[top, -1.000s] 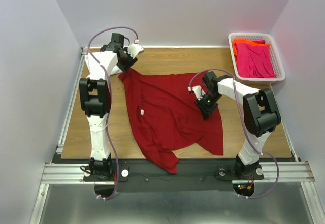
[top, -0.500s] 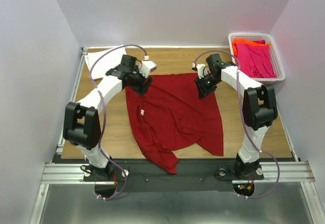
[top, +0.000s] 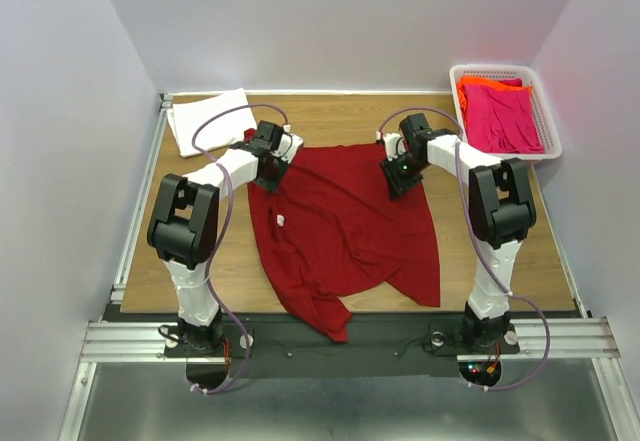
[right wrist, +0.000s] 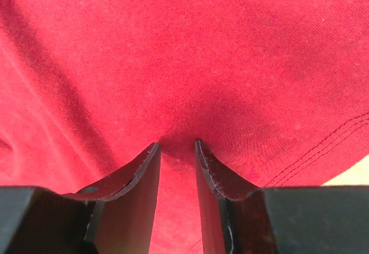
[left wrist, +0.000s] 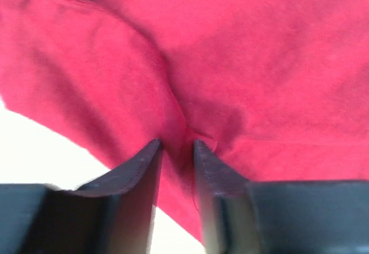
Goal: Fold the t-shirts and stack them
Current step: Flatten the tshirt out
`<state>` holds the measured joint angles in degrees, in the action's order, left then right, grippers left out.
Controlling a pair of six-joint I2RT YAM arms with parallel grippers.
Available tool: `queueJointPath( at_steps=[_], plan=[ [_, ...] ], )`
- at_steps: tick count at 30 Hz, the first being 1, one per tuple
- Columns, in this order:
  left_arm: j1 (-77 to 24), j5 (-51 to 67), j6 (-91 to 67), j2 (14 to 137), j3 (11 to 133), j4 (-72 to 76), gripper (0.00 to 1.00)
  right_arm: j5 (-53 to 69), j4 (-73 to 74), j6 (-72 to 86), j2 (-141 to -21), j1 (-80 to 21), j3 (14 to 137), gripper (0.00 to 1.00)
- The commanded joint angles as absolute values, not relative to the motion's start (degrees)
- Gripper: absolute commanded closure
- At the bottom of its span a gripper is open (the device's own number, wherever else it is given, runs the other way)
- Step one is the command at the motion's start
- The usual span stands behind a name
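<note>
My left gripper is closing on the t-shirt's left edge. The dark red t-shirt's edge (top: pixel 279 223) by the white label bunches inward, so I'll grip and pull that edge (top: pixel 273 246) flat before folding.
A large dark red t-shirt (top: pixel 340 226) lies spread and rumpled on the wooden table (top: pixel 265 263). My left gripper (top: pixel 271 172) is at its far left corner, and its jaws are open around a fold of the red cloth (left wrist: pixel 259 64) in the left wrist view (left wrist: pixel 176 144). My right gripper (top: pixel 397 178) is at the shirt's far right edge, open over red cloth (right wrist: pixel 202 46) near a stitched hem in the right wrist view (right wrist: pixel 176 144). A folded white t-shirt (top: pixel 210 119) lies at the far left corner. A pink t-shirt (top: pixel 505 116) and an orange one (top: pixel 480 85) lie in the basket.
The white plastic lattice basket (top: pixel 515 155) stands at the far right of the table. A white label (top: pixel 280 220) shows on the red shirt. The shirt's near hem hangs over the table's front edge (top: pixel 330 323). Bare wood shows left and right of the shirt.
My left gripper came from the far left corner down onto the shirt's far left corner, uncovering the white shirt. My right gripper moved from the shirt's right middle to its far edge.
</note>
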<state>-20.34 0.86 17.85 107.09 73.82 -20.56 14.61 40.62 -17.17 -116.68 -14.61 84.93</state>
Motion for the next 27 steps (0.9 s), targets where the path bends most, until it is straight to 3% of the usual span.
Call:
queueJointPath(
  at_steps=[1,3,11,14,15,17,23,27],
  plan=[
    [-18.2,-1.9,17.8,102.7,72.1,-19.5,0.76,6.5,37.8,-19.2,-118.3,-13.7,81.0,0.63],
    [-16.4,-0.4,18.5,99.3,71.3,-20.3,0.85,5.6,37.8,-19.9,-117.8,-13.1,80.4,0.63],
    [-0.6,4.7,25.1,97.5,66.7,-23.2,0.98,1.9,37.7,-24.6,-115.1,-10.1,76.6,0.64],
    [3.2,5.4,26.9,98.2,66.1,-22.9,0.89,0.5,37.7,-26.5,-113.6,-9.4,75.5,0.64],
    [5.2,5.4,27.2,97.9,65.8,-22.7,0.73,0.4,37.7,-27.0,-112.9,-9.2,74.9,0.64],
    [7.9,6.8,27.8,97.6,66.2,-23.2,0.56,0.3,37.7,-28.3,-112.3,-8.7,74.6,0.63],
    [9.1,14.8,29.4,93.1,68.2,-23.8,0.41,2.2,37.9,-30.0,-108.9,-8.7,76.5,0.57],
    [6.4,19.8,29.0,91.8,70.8,-24.5,0.39,4.7,38.2,-28.6,-107.6,-8.7,79.3,0.55]
  ],
)
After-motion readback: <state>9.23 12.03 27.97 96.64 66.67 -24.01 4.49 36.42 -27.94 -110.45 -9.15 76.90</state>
